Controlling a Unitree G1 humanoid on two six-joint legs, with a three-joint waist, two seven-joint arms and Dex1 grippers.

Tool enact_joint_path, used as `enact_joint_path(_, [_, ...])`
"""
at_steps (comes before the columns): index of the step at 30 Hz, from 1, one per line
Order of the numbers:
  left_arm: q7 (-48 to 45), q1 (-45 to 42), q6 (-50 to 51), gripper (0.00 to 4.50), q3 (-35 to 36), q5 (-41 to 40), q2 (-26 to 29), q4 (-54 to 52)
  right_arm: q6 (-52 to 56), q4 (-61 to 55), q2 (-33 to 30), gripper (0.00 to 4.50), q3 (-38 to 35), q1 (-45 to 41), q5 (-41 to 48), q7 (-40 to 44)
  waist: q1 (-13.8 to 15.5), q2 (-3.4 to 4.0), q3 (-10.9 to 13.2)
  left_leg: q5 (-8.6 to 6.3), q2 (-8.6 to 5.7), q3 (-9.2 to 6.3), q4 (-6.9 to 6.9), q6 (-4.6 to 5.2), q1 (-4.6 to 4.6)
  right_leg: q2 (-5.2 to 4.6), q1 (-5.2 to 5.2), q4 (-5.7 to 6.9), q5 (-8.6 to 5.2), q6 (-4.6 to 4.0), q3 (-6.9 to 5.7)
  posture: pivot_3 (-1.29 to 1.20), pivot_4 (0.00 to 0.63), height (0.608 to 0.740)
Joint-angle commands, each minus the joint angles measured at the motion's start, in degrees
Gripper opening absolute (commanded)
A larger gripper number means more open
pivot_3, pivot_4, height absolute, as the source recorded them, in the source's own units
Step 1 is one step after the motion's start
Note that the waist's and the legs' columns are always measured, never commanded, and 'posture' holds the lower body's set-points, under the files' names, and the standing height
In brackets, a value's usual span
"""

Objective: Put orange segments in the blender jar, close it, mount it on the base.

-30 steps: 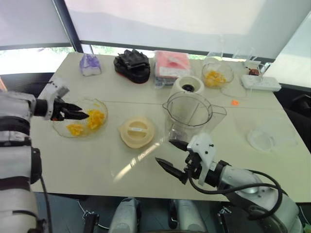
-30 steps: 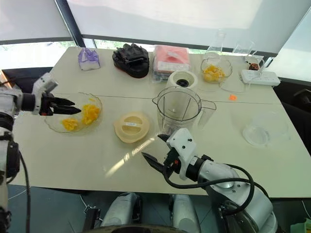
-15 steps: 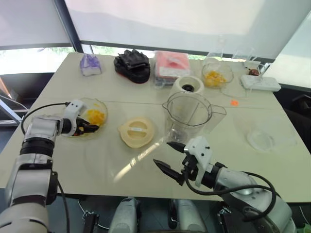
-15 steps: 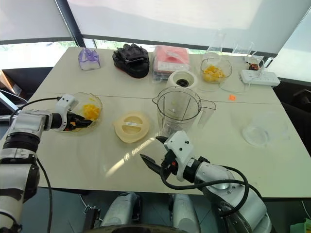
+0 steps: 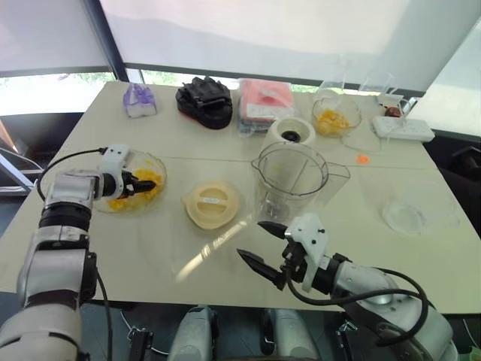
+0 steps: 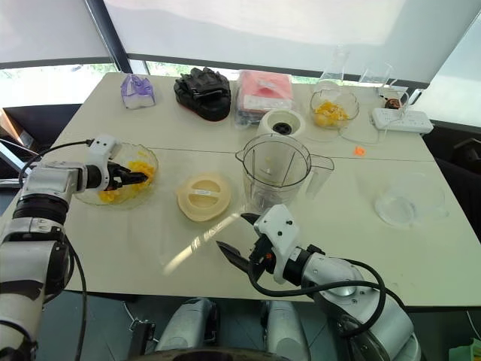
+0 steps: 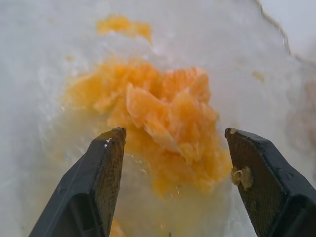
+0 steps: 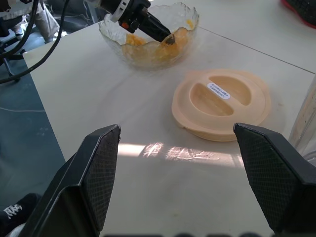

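Note:
The orange segment [image 7: 165, 116] should fall free into the jar when the robot's left gripper opens, because only a pulp scrap [image 7: 242, 177] sticks to the finger.
A heap of orange segments [image 7: 163, 113] lies in a clear wavy-rimmed bowl [image 5: 98, 204] at the table's left. My left gripper [image 5: 140, 185] reaches down into that bowl and stands open. Its two fingers flank the heap, and I cannot tell whether they touch it. The clear blender jar [image 5: 291, 180] stands upright and uncovered at the table's middle, with the cream base [image 5: 291, 135] just behind it. The flat cream lid [image 5: 213, 204] lies left of the jar. My right gripper [image 5: 261, 244] hovers open near the front edge, holding nothing.
A second bowl of orange segments [image 5: 335, 119] sits at the back right beside a white power strip [image 5: 403, 128]. Black gloves [image 5: 204, 100], a pink packet [image 5: 266, 101] and a purple bag [image 5: 140, 100] line the back. A shallow clear dish [image 5: 409, 216] is at the right.
My left gripper has dropped from the bowl's left rim down into the bowl, and its wrist has turned over the segments. The right arm has stayed put.

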Motion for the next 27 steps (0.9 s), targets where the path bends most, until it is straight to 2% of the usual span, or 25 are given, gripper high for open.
enact_joint_path(1, [2.45,-1.35,-1.66,3.32,0.91,-0.14,-0.24,1.93,-0.21,-2.30,0.57,3.86,0.53,-0.53,-0.19,-0.21,-0.01,0.00,0.00,0.00,0.00,0.01,0.00,0.00,0.00,0.00,0.00,0.00,0.00,0.00,0.00,0.00,0.150,0.740])
enact_joint_path(6, [6.62,-2.09,-3.53,3.32,1.17,-0.23,-2.43,6.05,0.40,-2.65,0.60,3.86,0.39,-0.77,-0.20,-0.62,0.06,0.00,0.00,0.00,0.00,0.01,0.00,0.00,0.00,0.00,0.00,0.00,0.02,0.03,0.00,0.00,0.150,0.740])
enact_joint_path(12, [13.44,-4.46,-6.84,3.32,5.60,-2.79,-5.24,11.58,0.74,-2.57,0.56,3.86,1.10,-1.02,-0.70,-1.00,0.03,0.00,0.00,0.00,0.00,0.00,0.00,0.00,0.01,-0.01,0.01,0.00,0.07,0.13,0.00,0.00,0.150,0.740])
enact_joint_path(20, [18.00,-5.17,-9.53,3.32,6.83,-2.89,-6.66,14.19,0.98,-2.53,0.35,3.86,1.84,-1.01,-1.62,-1.04,0.06,0.00,0.00,0.00,-0.01,0.01,0.00,0.00,0.01,-0.03,0.02,-0.01,0.09,0.16,-0.02,0.00,0.150,0.740])
enact_joint_path(21, [18.47,-5.27,-9.84,2.78,7.04,-2.90,-6.75,14.51,1.00,-2.52,0.40,3.86,1.93,-1.08,-1.66,-1.08,0.06,0.00,0.00,0.00,-0.01,0.00,0.00,0.00,0.01,-0.03,0.02,-0.01,0.09,0.16,-0.02,0.00,0.150,0.740])
enact_joint_path(22, [19.02,-5.34,-10.40,2.49,7.09,-2.78,-6.82,14.83,1.04,-2.51,0.44,3.86,2.01,-1.18,-1.71,-1.12,0.05,0.00,0.00,0.00,-0.01,0.00,0.00,0.00,0.01,-0.03,0.02,-0.01,0.09,0.16,-0.02,0.00,0.150,0.740])
enact_joint_path(27, [18.20,-5.24,-11.42,0.05,6.67,-2.64,-6.81,15.29,1.37,-2.60,0.50,3.86,1.90,-1.27,-1.86,-1.14,0.06,0.00,0.00,0.00,-0.01,0.00,0.00,0.00,0.01,-0.02,0.02,-0.01,0.09,0.16,-0.04,0.00,0.150,0.740])
